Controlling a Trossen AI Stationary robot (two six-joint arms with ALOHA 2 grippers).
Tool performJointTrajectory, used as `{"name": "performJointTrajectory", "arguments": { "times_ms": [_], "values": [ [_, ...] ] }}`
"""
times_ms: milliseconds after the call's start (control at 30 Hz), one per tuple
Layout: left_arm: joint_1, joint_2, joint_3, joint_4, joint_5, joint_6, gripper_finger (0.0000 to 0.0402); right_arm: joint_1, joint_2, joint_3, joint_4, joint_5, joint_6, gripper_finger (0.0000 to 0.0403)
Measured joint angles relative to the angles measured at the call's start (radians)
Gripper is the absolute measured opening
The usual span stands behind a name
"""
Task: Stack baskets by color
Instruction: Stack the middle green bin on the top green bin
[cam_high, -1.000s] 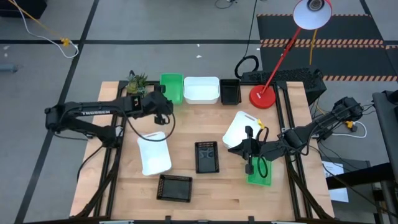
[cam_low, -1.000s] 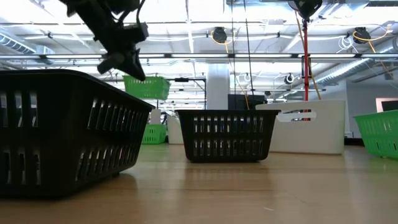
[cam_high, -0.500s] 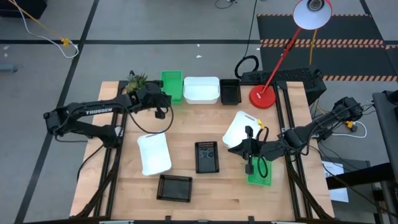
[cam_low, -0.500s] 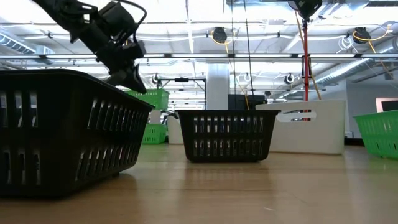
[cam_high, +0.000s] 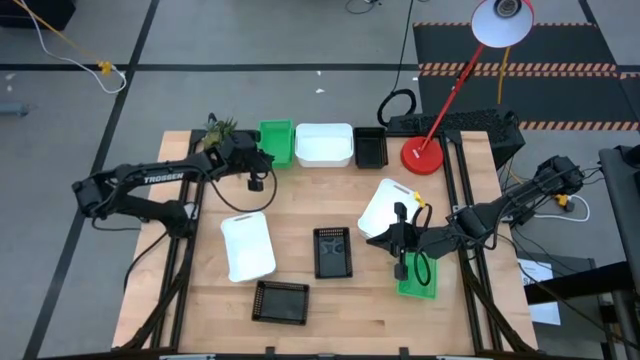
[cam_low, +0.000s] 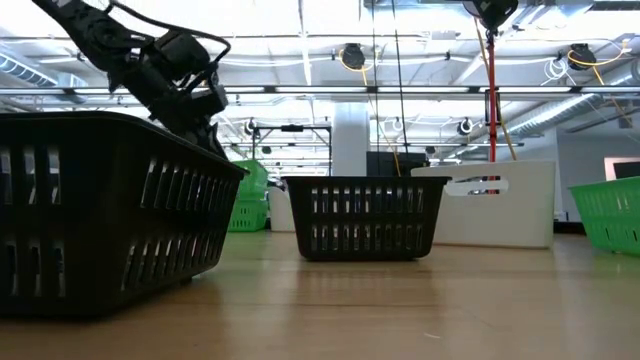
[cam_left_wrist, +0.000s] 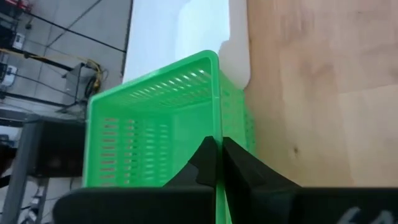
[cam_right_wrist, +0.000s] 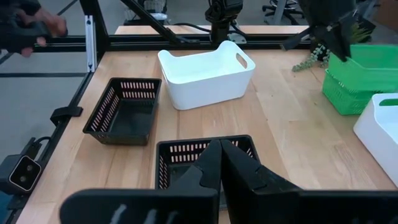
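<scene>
The held green basket's base (cam_right_wrist: 359, 76) is inside the rim of the second green basket (cam_right_wrist: 346, 96), so my left gripper goes on lowering it until it nests, then releases it.
My left gripper (cam_high: 264, 158) is shut on a green basket (cam_high: 277, 135) at the far left of the table. That basket (cam_right_wrist: 367, 59) sits tilted on a second green basket (cam_right_wrist: 345, 93); how deep it sits, I cannot tell. Next to them in the far row stand a white basket (cam_high: 323, 143) and a black basket (cam_high: 370, 147). My right gripper (cam_right_wrist: 221, 167) hovers shut and empty above the table's right half, beside a black basket (cam_high: 333, 252). A third green basket (cam_high: 417, 280) lies under the right arm. My left gripper pinches the green basket's near end wall (cam_left_wrist: 217, 127), one finger inside (cam_left_wrist: 204, 163) and one outside. The fingers come slanting down from the table's left and lie along the wall. The basket rests tilted on the other green basket below it.
A white basket (cam_high: 248, 245) and a black basket (cam_high: 281, 301) lie near the front left. A tilted white basket (cam_high: 385, 205) lies beside my right gripper. A red lamp base (cam_high: 422, 157) and a small plant (cam_high: 220, 130) stand at the far edge.
My left gripper has gone down and slightly toward the far edge with the green basket. The basket, lifted clear a second ago, has come down onto the other green basket in the far row.
</scene>
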Motion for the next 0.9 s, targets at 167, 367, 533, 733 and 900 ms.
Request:
{"name": "performJointTrajectory", "arguments": {
  "times_ms": [167,367,533,733,900],
  "values": [
    [-0.001,0.044,-0.009,0.070,0.002,0.001,0.0019,0.000,0.000,0.000,0.000,0.000,0.001,0.0000],
    [0.015,0.090,-0.008,0.090,0.002,0.007,0.0017,0.000,0.000,0.000,0.000,0.000,0.002,0.0000],
    [0.026,0.114,-0.008,0.082,0.001,0.000,0.0013,0.000,0.000,0.000,0.000,0.000,0.001,0.0000],
    [0.024,0.120,-0.008,0.097,-0.016,-0.023,0.0067,0.000,0.000,0.000,0.000,0.000,0.000,0.0000],
    [0.011,0.115,-0.005,0.104,-0.074,-0.030,0.0133,0.000,0.000,0.000,0.000,0.000,-0.001,0.0000]
  ]
}}
